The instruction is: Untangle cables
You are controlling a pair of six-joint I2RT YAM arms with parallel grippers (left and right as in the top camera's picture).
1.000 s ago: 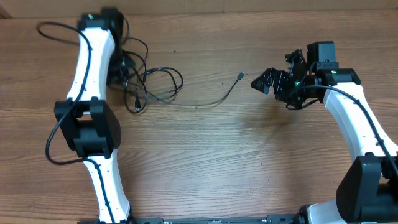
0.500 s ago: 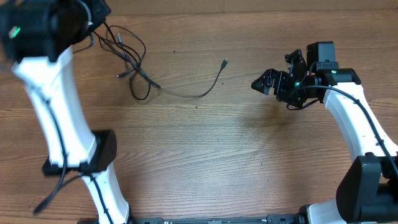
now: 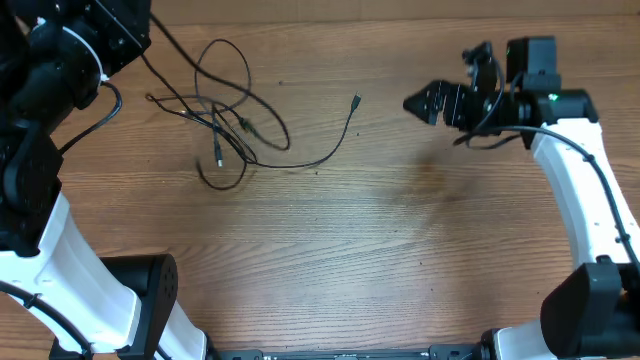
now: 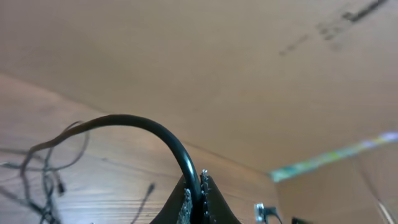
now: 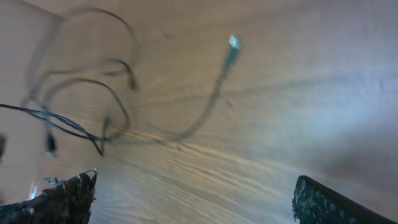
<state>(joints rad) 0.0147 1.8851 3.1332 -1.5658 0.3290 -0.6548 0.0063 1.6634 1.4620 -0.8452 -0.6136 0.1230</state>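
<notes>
The black cord (image 3: 236, 83) hangs from my raised left gripper above the tangle. My open right gripper should go on moving toward the cord's upper part (image 3: 174, 42) and close there.
The cables (image 3: 225, 125) are thin black cords in loose tangled loops on the wooden table, left of centre. One cord runs right to a small silvery plug (image 3: 356, 100). Another rises up-left to my left gripper (image 3: 140, 35), which is raised high near the camera. In the left wrist view the left gripper (image 4: 196, 194) is shut on a black cord (image 4: 143, 122), with the tangle (image 4: 43, 180) far below. My right gripper (image 3: 448, 78) is open and empty, right of the plug. In the right wrist view its gripper (image 5: 196, 205) hovers above the table, the plug (image 5: 234, 42) and loops (image 5: 93, 93) ahead.
The wooden table (image 3: 380, 230) stretches bare in front of and between the arms. A brown board wall (image 4: 217, 74) stands behind the table. The left arm's white links (image 3: 60, 250) rise along the left edge.
My left arm has risen high with the cord in its jaws, and the tangle has spread into looser loops and shifted. My right gripper has moved slightly up and tilted.
</notes>
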